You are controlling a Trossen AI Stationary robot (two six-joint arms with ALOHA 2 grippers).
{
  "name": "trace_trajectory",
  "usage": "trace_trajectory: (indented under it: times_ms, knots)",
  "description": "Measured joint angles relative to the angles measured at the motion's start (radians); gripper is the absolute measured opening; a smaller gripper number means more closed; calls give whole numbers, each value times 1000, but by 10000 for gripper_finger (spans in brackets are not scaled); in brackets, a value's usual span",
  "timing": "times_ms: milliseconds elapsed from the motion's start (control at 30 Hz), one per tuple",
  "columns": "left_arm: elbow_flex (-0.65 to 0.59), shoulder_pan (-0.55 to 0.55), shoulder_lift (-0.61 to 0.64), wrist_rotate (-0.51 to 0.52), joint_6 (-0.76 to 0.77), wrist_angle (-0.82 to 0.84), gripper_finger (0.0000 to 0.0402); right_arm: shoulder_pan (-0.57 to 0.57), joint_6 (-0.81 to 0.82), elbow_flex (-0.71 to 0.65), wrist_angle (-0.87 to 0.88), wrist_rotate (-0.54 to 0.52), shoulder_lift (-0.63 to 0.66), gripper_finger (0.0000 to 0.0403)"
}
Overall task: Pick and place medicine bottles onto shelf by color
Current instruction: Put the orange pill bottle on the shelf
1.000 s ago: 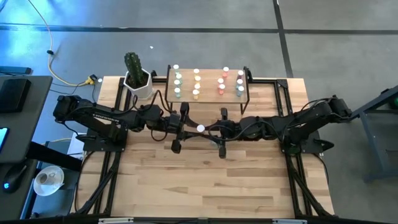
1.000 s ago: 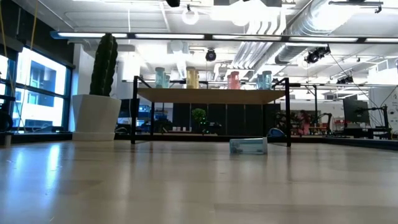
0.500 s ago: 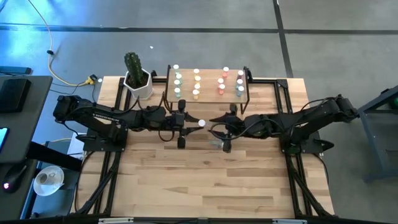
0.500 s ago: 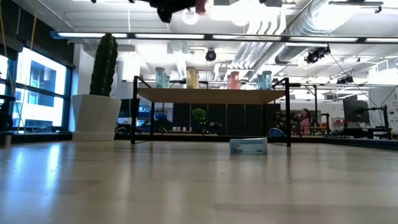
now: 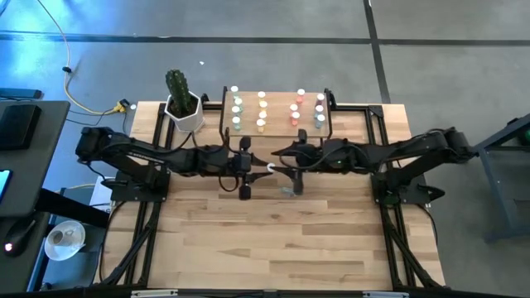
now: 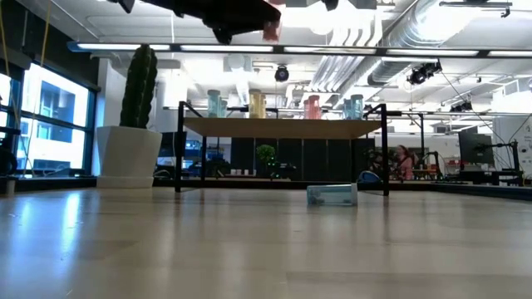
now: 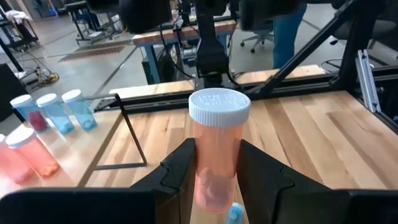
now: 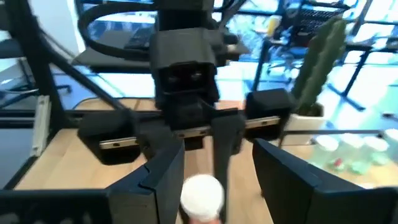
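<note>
I should use my right gripper to take the pink bottle point(image 5: 271, 167) near its cap from my left gripper before I place it, because the pink column point(image 5: 294, 114) stands on my right gripper's side.
A pink medicine bottle point(image 7: 217, 155) with a white cap point(image 5: 269, 168) hangs above the table's middle, with my left gripper point(image 5: 252, 166) shut on it. My right gripper point(image 8: 211, 171) faces it from the table's right, open. Its fingers stand on either side of the cap point(image 8: 202, 196) without touching. The shelf point(image 5: 277, 124) stands at the far edge on its black legs. Green, yellow, pink and bluish bottles stand on it in columns by colour point(image 6: 258, 104). A bluish bottle point(image 6: 332, 195) lies on its side on the table, in front of the shelf. My left gripper pinches the pink bottle's lower body point(image 7: 214, 183) between its two fingers point(image 7: 180, 171). The fingers come about level from the table's left. The bottle stands roughly upright in the hold, cap up, lifted well clear of the table.
A cactus in a white pot point(image 5: 182, 106) stands left of the shelf at the far edge. The shelf's pink point(image 7: 31, 155) and bluish point(image 7: 56, 112) bottles show in the left wrist view. Bare wood lies toward the near edge point(image 5: 273, 240).
My left gripper has come down with the pink bottle, dropping into the top of the low view, and has tipped forward. My right arm has swung toward the far edge and the shelf.
</note>
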State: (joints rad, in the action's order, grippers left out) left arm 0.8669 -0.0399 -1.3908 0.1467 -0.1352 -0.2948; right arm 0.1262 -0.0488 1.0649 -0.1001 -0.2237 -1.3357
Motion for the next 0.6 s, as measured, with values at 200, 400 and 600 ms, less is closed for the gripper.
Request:
trace_trajectory:
  times_ms: [200, 400, 600]
  knots:
    - [0, 0, -21, 0, 0, -8, 93, -11, 8, 0, 26, 46, -47, 181]
    - [0, -11, -20, -7, 0, -18, 93, -11, 33, 0, 76, 20, -53, 181]
    - [0, -13, -20, -30, -7, -41, 93, -11, 31, 0, 86, 12, -53, 181]
